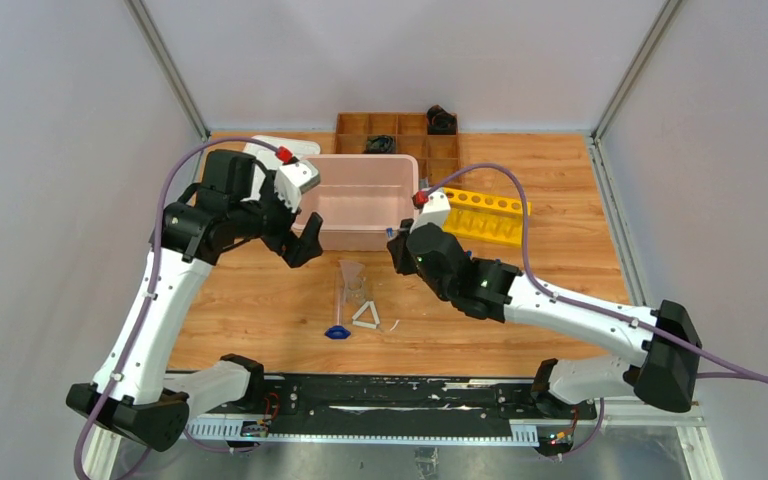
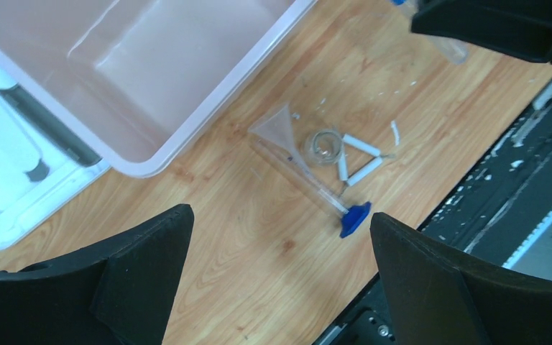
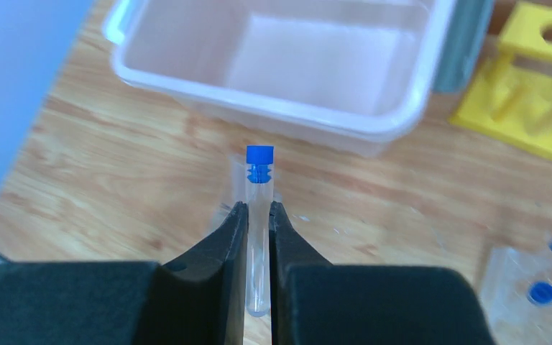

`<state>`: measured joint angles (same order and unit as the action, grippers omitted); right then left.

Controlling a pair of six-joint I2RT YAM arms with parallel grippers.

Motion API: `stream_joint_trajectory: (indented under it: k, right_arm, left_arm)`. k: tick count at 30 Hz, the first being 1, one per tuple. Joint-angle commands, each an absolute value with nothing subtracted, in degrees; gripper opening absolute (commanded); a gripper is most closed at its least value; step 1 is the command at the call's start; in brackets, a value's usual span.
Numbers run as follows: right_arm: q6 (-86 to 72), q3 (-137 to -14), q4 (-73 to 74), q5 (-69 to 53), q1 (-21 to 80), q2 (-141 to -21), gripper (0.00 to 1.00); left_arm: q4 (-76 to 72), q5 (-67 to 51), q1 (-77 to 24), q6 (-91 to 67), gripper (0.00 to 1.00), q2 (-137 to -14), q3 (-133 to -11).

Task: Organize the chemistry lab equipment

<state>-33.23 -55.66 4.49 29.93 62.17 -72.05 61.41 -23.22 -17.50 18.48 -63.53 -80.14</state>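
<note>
The blue-capped tube (image 3: 259, 194) is held by its middle in my right gripper, so next my left gripper grabs the tube's lower end (image 3: 258, 302) while my right gripper changes its grip.
My right gripper (image 3: 257, 208) is shut on a clear blue-capped tube (image 3: 259, 165) and holds it nearly flat above the wood, just in front of the pink bin (image 3: 273, 104). In the top view this gripper (image 1: 396, 248) is at the bin's front right corner. A clear tube rack (image 3: 539, 287) with two blue-capped tubes lies at its lower right. My left gripper (image 2: 280, 215) is open and empty, in the air beside the bin (image 1: 305, 245). Below it lie the clear glass funnel (image 2: 277, 126), the white triangle (image 2: 359, 159) and a blue piece (image 2: 356, 218) on the end of a clear cylinder.
The pink bin (image 1: 360, 200) stands mid-table and looks empty. A yellow rack (image 1: 482, 217) lies to its right and a white lid (image 1: 270, 150) to its left. The brown wooden tray (image 1: 400, 135) is at the back. A black rail (image 1: 380, 395) runs along the near edge.
</note>
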Motion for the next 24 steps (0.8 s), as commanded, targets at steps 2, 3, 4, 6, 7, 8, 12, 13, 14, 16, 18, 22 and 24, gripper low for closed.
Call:
stream_joint_trajectory:
  k: [2,3,4,6,7,8,12,13,14,16,18,22,24]
  right_arm:
    - [-32.5,-64.2,0.6,24.7,63.0,-72.3,0.00]
    - [-32.8,-65.3,-1.9,23.9,63.0,-72.7,0.00]
    - [-33.2,-66.2,-3.8,23.2,63.1,-73.1,0.00]
    - [-34.2,-67.9,-7.0,22.7,63.4,-74.1,0.00]
    - [-34.8,-68.7,-8.2,22.7,63.6,-74.7,0.00]
    - [-35.5,-69.6,-9.2,23.0,63.9,-75.2,0.00]
    - [-37.3,-72.6,-13.3,24.3,65.5,-77.7,0.00]
    - [-37.4,-73.4,-13.8,24.6,66.0,-78.3,0.00]
    - [-37.6,-74.2,-14.0,24.8,66.5,-79.0,0.00]
    - [-38.2,-75.2,-14.7,24.9,67.1,-79.8,0.00]
    - [-38.6,-75.4,-15.9,25.2,67.7,-80.2,0.00]
    - [-38.1,-75.6,-16.9,26.0,68.5,-80.7,0.00]
    - [-37.7,-75.4,-17.4,26.6,68.8,-80.6,0.00]
  left_arm:
    - [59.3,-34.7,-17.8,14.8,0.99,-63.5,-83.7]
    - [58.5,-36.2,-17.8,13.9,0.98,-63.8,-84.0]
    - [57.9,-37.3,-17.8,13.1,0.97,-64.0,-84.4]
    - [56.8,-38.5,-17.8,11.2,0.96,-64.7,-85.5]
    - [56.1,-38.7,-17.8,10.1,0.95,-64.8,-85.9]
    - [55.2,-38.9,-17.8,8.9,0.93,-65.0,-86.0]
    - [51.7,-40.1,-17.8,3.4,0.86,-64.6,-85.3]
    - [50.8,-40.2,-17.8,2.3,0.84,-64.3,-85.0]
    - [50.1,-40.2,-17.8,1.4,0.81,-64.1,-84.6]
    - [48.5,-40.4,-17.8,0.3,0.77,-63.4,-83.7]
    - [47.2,-40.5,-17.8,-1.2,0.71,-62.6,-82.7]
    - [46.1,-40.4,-17.8,-1.8,0.57,-61.9,-81.5]
    - [46.1,-40.2,-17.8,-1.9,0.46,-61.7,-81.0]
